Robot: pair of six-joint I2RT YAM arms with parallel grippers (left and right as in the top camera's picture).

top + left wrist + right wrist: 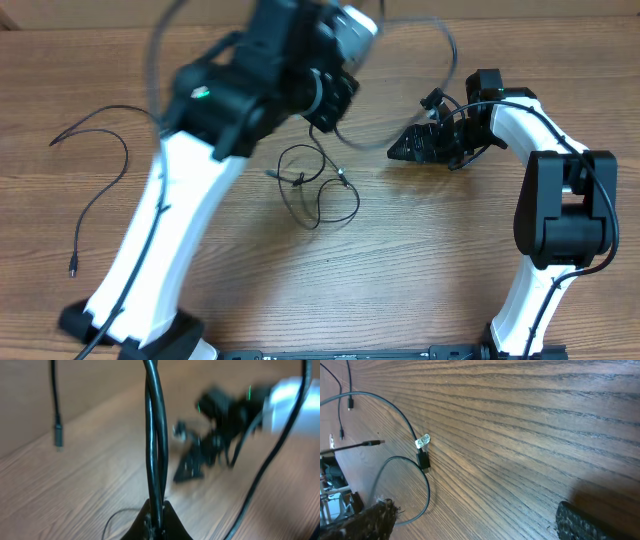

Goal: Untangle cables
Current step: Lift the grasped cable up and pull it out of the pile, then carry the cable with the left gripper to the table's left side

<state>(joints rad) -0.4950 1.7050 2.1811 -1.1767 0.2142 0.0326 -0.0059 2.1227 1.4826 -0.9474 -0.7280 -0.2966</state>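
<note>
My left gripper should carry its black cable clear toward the loose cable on the table's left side, because it hangs across the tagged cable's coil.
My left gripper is shut on a doubled black cable that rises straight up from its jaws. In the overhead view the left gripper hangs high over the table, and the held cable arcs away to the right. A knotted bundle of thin cables lies on the wood below it. Another loose cable lies at the left. My right gripper rests low to the right of the bundle; it stands open with only bare wood between its fingers. A cable with a tagged plug curves by its left finger.
The wooden table runs to the left and right edges of the overhead view, but ends short of the top edge, where a pale strip shows. The left arm's white link crosses the front left. The right arm's base stands at the front right. A small plug end dangles at the left of the left wrist view.
</note>
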